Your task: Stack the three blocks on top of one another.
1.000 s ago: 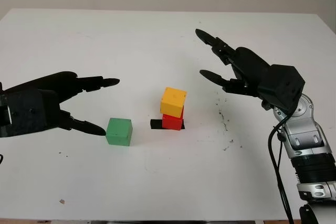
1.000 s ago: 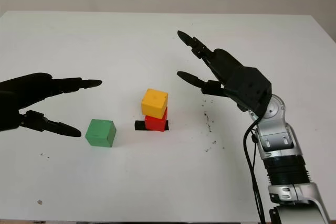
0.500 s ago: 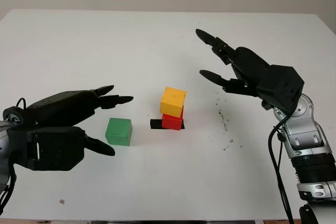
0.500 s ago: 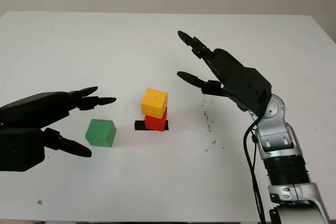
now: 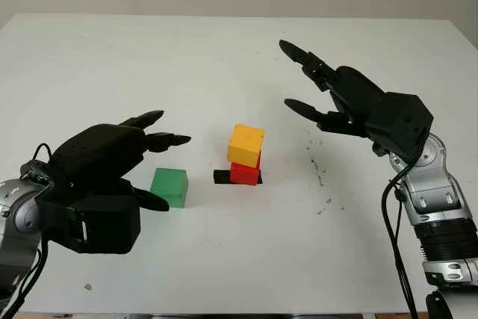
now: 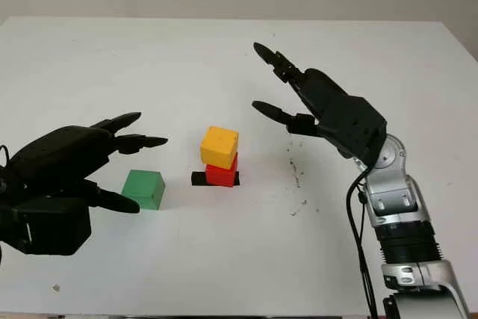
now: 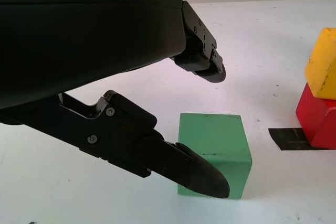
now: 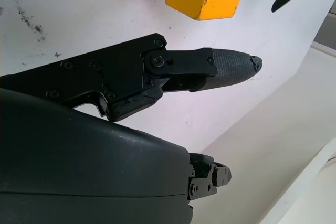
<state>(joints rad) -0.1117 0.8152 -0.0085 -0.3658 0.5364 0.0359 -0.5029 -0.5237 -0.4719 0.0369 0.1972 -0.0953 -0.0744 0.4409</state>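
The yellow block [image 5: 246, 144] is crooked but mostly over the red block, so the stack [image 5: 245, 155] should stay standing when the robot adds the green block.
A yellow block [image 5: 246, 145] sits tilted on a red block [image 5: 245, 173], which stands on a strip of black tape [image 5: 222, 177] mid-table. A green block [image 5: 169, 187] lies alone on the table to their left. My left hand [image 5: 160, 166] is open just left of the green block, its fingers [image 7: 197, 174] reaching along the block's near and far sides without gripping it. In the left wrist view the green block [image 7: 214, 153] lies between those fingers. My right hand [image 5: 295, 76] hangs open above the table, up and to the right of the stack.
The white table [image 5: 224, 65] has dark specks [image 5: 320, 177] to the right of the stack. A small crumb [image 5: 88, 286] lies near the front left edge.
My left hand has come in from the left and descended, closing on the green block until its fingers flank it. The right hand and the blocks have stayed still.
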